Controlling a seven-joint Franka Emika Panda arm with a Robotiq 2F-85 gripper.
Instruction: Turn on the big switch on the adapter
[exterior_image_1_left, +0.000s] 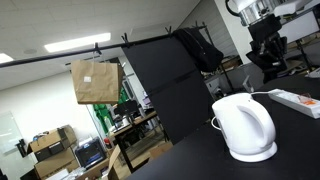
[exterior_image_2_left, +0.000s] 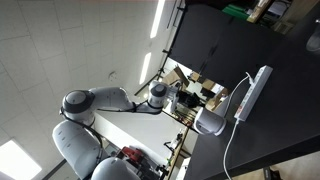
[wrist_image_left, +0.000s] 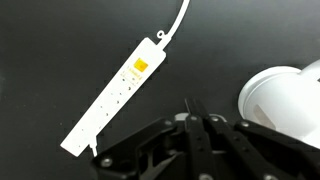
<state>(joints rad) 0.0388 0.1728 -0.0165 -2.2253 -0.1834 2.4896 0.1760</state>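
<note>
The closed fingers of my gripper point at the black table (wrist_image_left: 196, 92) next to the kettle, so next I move across above the orange big switch (wrist_image_left: 140, 65) before I press down.
The adapter (wrist_image_left: 112, 90) is a long flat white power strip lying diagonally on the black table, with an orange big switch (wrist_image_left: 141, 66) near its cord end. It also shows in both exterior views (exterior_image_1_left: 296, 100) (exterior_image_2_left: 252, 92). My gripper (wrist_image_left: 196, 108) hangs above the table, apart from the adapter and nearer the kettle side. Its two black fingers are pressed together and hold nothing. In an exterior view the gripper (exterior_image_1_left: 263, 45) is high above the strip.
A rounded white electric kettle (wrist_image_left: 285, 100) stands beside the adapter, also seen in both exterior views (exterior_image_1_left: 245, 128) (exterior_image_2_left: 210, 122). The adapter's white cord (wrist_image_left: 178, 20) runs off the top. The black table (exterior_image_1_left: 190, 160) ends near office clutter and a black partition (exterior_image_1_left: 165, 85).
</note>
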